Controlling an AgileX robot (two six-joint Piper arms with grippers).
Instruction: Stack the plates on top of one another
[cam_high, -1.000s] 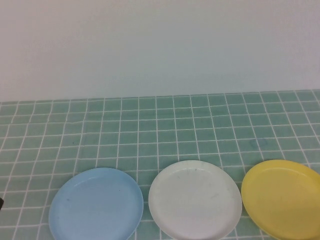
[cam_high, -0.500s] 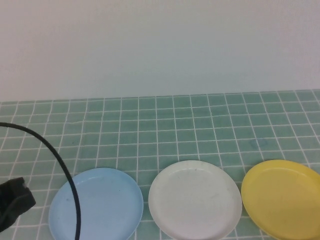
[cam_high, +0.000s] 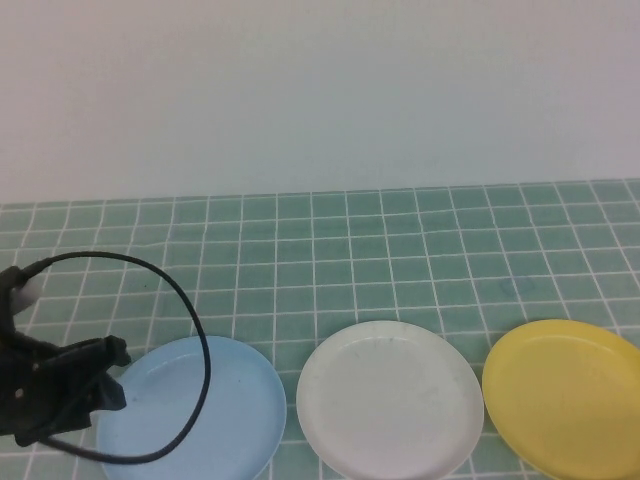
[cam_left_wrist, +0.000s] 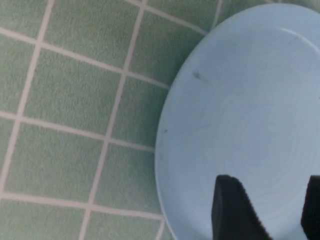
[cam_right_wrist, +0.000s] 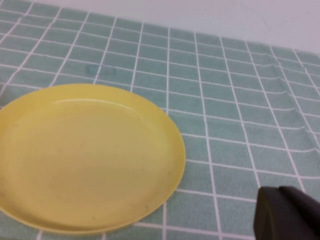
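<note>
My gripper is to lay the blue plate (cam_high: 240, 410) over the white plate, and the blue plate should cover the white plate completely, since their rims (cam_high: 300, 385) look equally wide.
Three plates lie in a row along the near edge of the green tiled cloth: a light blue plate (cam_high: 200, 415) on the left, a white plate (cam_high: 390, 410) in the middle and a yellow plate (cam_high: 565, 395) on the right. None overlaps another. My left gripper (cam_high: 118, 376) hangs over the blue plate's left rim. In the left wrist view the left gripper (cam_left_wrist: 270, 210) is open, both fingers apart above the blue plate (cam_left_wrist: 250, 100), nothing between them. My right gripper (cam_right_wrist: 287, 215) is shut, low over bare cloth beside the yellow plate (cam_right_wrist: 85, 155), and out of the high view.
A black cable (cam_high: 190, 330) loops from the left arm over the blue plate's left half. The green tiled cloth (cam_high: 330, 260) stretches back to a plain white wall (cam_high: 320, 90).
The left arm has come in from the lower left edge and moved right to the blue plate's rim, its cable swinging over the plate. The plates have not moved.
</note>
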